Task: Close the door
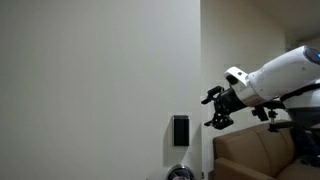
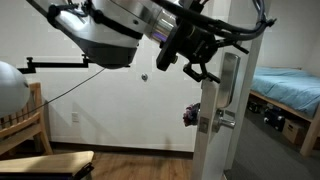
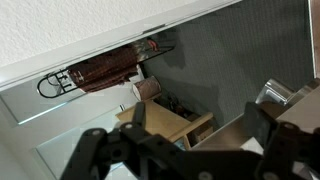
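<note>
The robot's gripper reaches beside the door's free edge (image 2: 207,122), off to the side of the door's broad side, so it should move back, go up and push the white panel (image 1: 180,98) above the keypad.
The door (image 1: 100,80) is a large plain white panel with a black keypad lock (image 1: 180,130) and a silver lever handle (image 1: 178,172) near its edge. In an exterior view it stands edge-on (image 2: 209,145), with a silver lock plate (image 2: 230,80) and a lever handle (image 2: 226,121). My gripper (image 1: 214,108) is open and empty, close to the door's free edge and above the keypad; it also shows in an exterior view (image 2: 190,62). In the wrist view the open fingers (image 3: 200,130) straddle a pale strip that may be the door edge, with silver hardware (image 3: 275,95) at the right.
A brown sofa (image 1: 250,155) stands below the arm. A bed (image 2: 290,88) lies in the room beyond the door. A wooden chair (image 2: 25,120) and low wooden furniture (image 2: 50,165) stand at the side. A wooden table (image 3: 165,118) shows under the wrist.
</note>
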{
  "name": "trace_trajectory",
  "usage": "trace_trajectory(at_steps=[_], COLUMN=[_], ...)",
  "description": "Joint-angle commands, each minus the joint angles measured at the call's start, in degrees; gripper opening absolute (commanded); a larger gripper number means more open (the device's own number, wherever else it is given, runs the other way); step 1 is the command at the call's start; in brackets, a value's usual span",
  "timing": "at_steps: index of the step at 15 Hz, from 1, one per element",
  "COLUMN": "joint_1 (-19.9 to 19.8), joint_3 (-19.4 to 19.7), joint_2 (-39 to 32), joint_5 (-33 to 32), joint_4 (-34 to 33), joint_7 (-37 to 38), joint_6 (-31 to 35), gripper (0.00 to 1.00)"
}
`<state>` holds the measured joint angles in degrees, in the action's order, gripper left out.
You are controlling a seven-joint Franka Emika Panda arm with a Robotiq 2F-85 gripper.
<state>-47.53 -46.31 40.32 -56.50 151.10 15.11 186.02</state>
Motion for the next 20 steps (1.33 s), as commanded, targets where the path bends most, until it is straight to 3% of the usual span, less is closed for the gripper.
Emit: trace_trajectory(at_steps=[1, 8, 10, 14, 15, 20], joint_1=[0.01, 4.03, 7.08, 16.83, 17.72, 26.99], joint_3=[-0.02, 4.18, 6.69, 12.52, 12.73, 16.25], joint_2=[0.07, 3.48, 5.01, 7.74, 5.34, 3.92], joint_5=[0.0, 0.24, 0.57, 0.56, -3.6, -6.71], joint_4=[-0.04, 3.31, 5.98, 12.06, 8.89, 8.67], joint_7=[0.0, -0.44, -0.65, -1.25, 1.92, -0.73], joint_6=[0.0, -5.28, -7.35, -7.64, -7.8, -5.58], gripper=[1.0, 1.0, 1.0, 1.0, 1.0, 1.0])
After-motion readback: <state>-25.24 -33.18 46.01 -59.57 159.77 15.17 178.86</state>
